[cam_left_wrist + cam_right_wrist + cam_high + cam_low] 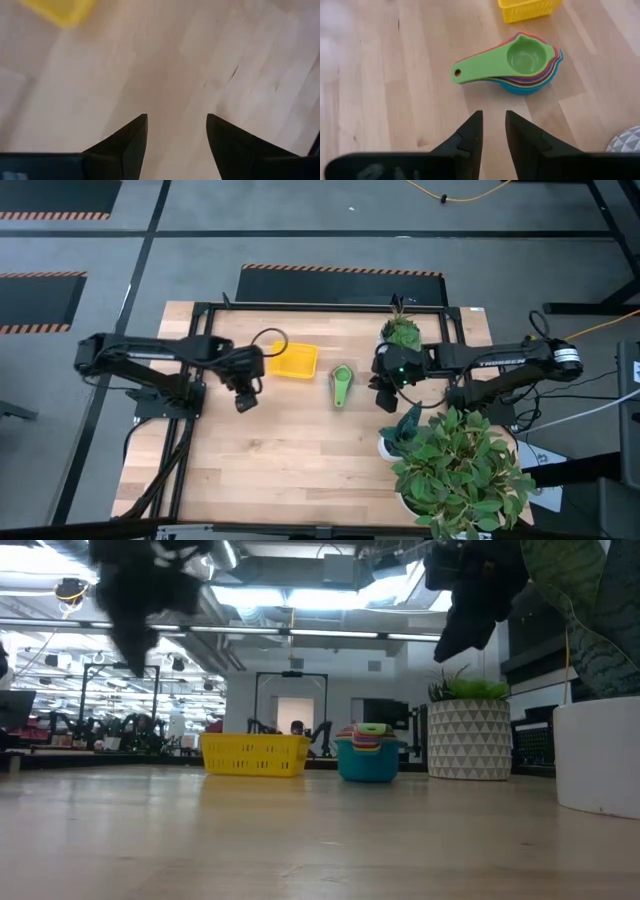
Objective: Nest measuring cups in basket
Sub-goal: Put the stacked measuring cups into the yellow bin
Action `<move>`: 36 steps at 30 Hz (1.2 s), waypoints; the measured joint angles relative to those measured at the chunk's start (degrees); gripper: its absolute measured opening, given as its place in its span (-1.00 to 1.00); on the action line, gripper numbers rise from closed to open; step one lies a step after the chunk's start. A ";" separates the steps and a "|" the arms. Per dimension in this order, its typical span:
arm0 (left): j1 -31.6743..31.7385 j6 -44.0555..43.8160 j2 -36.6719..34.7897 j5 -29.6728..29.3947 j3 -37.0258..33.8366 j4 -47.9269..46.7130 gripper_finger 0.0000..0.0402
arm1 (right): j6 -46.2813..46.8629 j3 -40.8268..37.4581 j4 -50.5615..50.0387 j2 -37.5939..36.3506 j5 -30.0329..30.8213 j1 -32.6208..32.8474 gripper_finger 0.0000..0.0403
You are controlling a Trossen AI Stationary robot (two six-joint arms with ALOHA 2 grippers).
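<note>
The nested measuring cups (342,376) stand outside the yellow basket with handles stacked together, so the robot's left gripper should pinch all the handles (340,397) while its right gripper closes in from the opposite side.
The measuring cups (525,62) sit nested in one stack with green on top, handles stacked together and pointing toward the near edge. The stack stands on the table (341,386), right of the yellow basket (293,361), with the blue bowl lowest (368,760). The basket (254,753) rests flat on the wood and only its corner (60,10) shows in the left wrist view. My left gripper (245,398) hovers open above bare wood (177,117), near and left of the basket. My right gripper (385,400) hovers right of the stack, its fingers (493,115) a narrow gap apart, touching nothing.
A white patterned plant pot (468,738) (400,335) stands at the far right, behind my right arm. A large leafy plant in a white pot (455,465) fills the near right corner (598,755). Bare wood lies near the table's near left (260,465).
</note>
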 joint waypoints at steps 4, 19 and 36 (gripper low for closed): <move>0.01 -8.08 -7.84 1.63 -12.32 11.43 -0.03 | 0.19 0.00 0.04 -0.55 0.12 0.03 -0.57; -0.51 -31.87 -6.90 -0.62 -41.79 76.79 -0.03 | 0.31 0.00 -0.25 -0.31 0.19 0.03 -0.57; -2.54 -34.19 20.17 -2.83 -31.86 94.49 -0.03 | 2.18 0.00 -0.18 -0.31 0.30 0.03 -0.57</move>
